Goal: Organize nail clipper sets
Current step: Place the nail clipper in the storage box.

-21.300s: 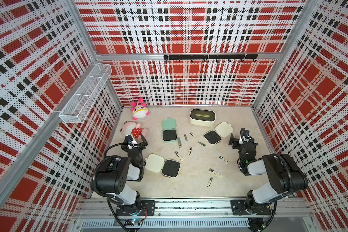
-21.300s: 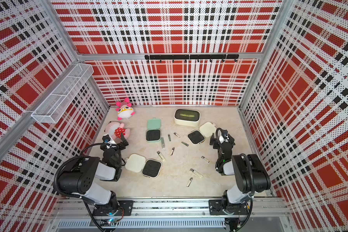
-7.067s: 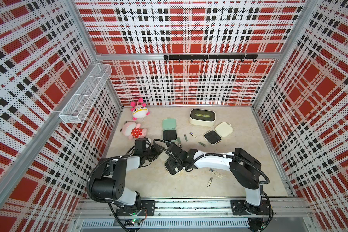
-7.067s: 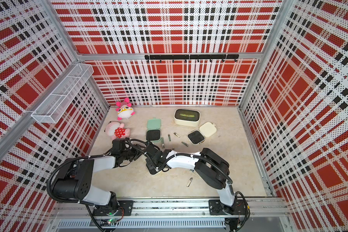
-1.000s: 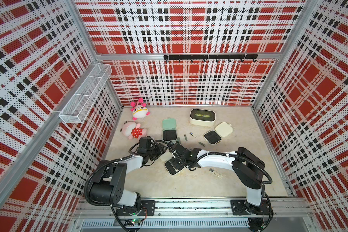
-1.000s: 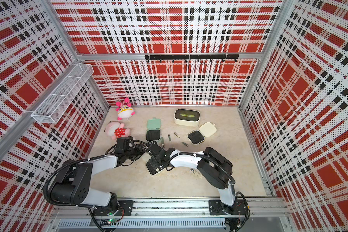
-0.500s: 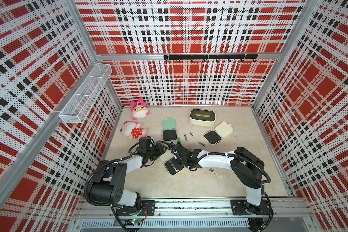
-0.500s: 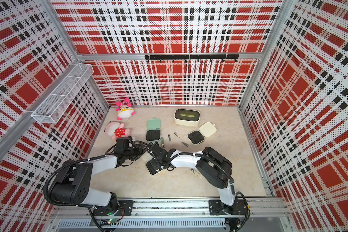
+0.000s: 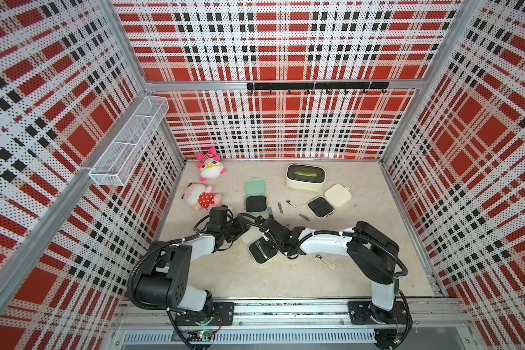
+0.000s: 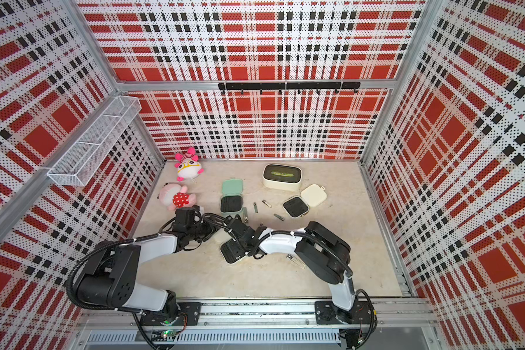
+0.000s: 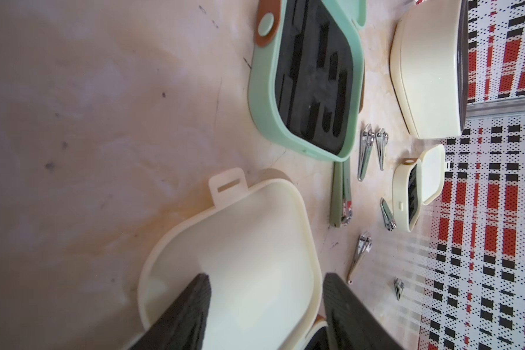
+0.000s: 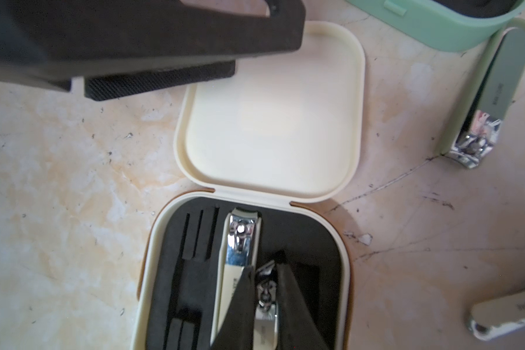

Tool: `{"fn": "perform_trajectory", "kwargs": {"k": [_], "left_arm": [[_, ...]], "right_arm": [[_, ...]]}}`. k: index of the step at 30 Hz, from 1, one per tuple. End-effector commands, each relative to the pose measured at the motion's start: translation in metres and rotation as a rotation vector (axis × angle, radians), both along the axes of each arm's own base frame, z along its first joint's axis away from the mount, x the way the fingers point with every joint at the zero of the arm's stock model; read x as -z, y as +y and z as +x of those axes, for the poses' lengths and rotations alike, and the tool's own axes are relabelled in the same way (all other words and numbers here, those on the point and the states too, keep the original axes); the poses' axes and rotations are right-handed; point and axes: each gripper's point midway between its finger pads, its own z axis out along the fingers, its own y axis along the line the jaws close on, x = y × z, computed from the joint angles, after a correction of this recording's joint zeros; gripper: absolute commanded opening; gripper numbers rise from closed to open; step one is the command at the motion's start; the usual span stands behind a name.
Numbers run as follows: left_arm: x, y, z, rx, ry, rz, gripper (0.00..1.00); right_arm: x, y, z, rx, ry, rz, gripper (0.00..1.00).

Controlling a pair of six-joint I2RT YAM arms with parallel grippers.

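Note:
The small silver clipper is pinched at its head by my right gripper, short of the slot's end, so next I open and take hold of its body behind the head.
The near cream case lies open with its black insert up and a large silver clipper seated in it. My right gripper is shut on a small silver clipper just above that insert. My left gripper is open over the case's cream lid. Both fingers hover above the lid, touching nothing. The mint green case and the far cream case lie open with empty inserts. Both grippers meet at mid-table in both top views.
Loose clippers lie between the cases and under the right arm. A green clipper lies beside the mint case. A larger cream box stands at the back, two pink plush toys at the left.
My right arm has moved slightly in the last second. Since seven seconds ago, one loose clipper has gone from the table's front, and my left gripper has shifted onto the lid.

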Motion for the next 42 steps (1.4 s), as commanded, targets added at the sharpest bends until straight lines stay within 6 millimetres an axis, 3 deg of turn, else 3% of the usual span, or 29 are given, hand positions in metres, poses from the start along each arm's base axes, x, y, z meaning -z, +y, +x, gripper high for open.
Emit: {"fn": "perform_trajectory", "kwargs": {"k": [1, 19, 42], "left_arm": [[0.021, 0.006, -0.014, -0.003, 0.075, 0.023, 0.65], [0.023, 0.005, -0.016, 0.0, 0.077, 0.018, 0.65], [0.025, 0.004, -0.017, 0.007, 0.084, 0.019, 0.65]], "right_arm": [[0.019, -0.015, -0.006, 0.006, 0.032, -0.057, 0.14], [0.015, -0.014, -0.005, 0.026, 0.029, -0.043, 0.24], [-0.012, -0.013, 0.003, 0.046, -0.022, -0.021, 0.36]]}}
